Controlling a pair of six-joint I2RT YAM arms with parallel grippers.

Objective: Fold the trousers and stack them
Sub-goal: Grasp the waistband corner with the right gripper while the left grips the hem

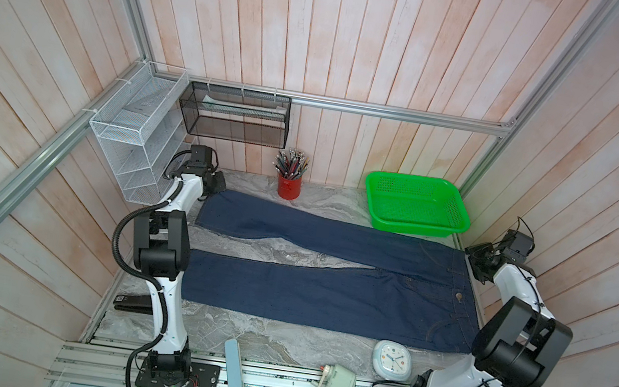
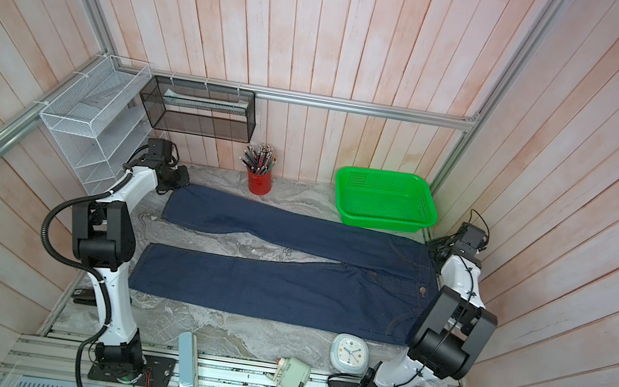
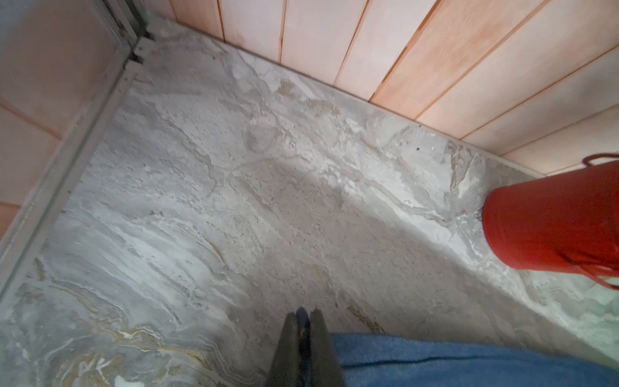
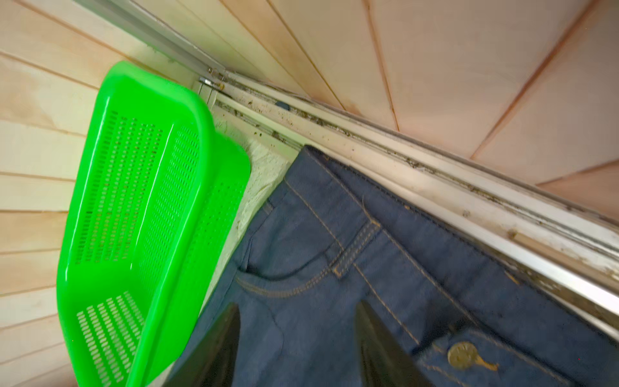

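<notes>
Next, I reach with my right gripper, which is open above the trousers' pocket (image 4: 283,290) and short of the waistband's far corner (image 4: 311,158), and pinch that corner. Then both grippers will fold the trousers' leg.
The dark blue trousers (image 1: 325,294) (image 2: 275,290) lie flat on the marble table, legs spread toward the left, waistband and metal button (image 4: 462,355) at the right. My left gripper (image 1: 216,188) (image 3: 303,321) is at the far leg's hem corner, shut on a sliver of the trousers' cloth (image 3: 469,362). My right gripper (image 1: 476,259) (image 4: 298,315) hangs open over the far end of the waistband, near a belt loop and pocket seam. The denim (image 4: 335,268) shows between its fingers and is not pinched.
A green basket (image 1: 414,211) (image 4: 140,217) sits at the back right beside the waistband. A red pencil cup (image 1: 288,189) (image 3: 549,228) stands behind the far leg. A white clock (image 1: 393,359) lies at the front. A wire rack (image 1: 136,133) and mesh shelf (image 1: 236,115) hang at the back left.
</notes>
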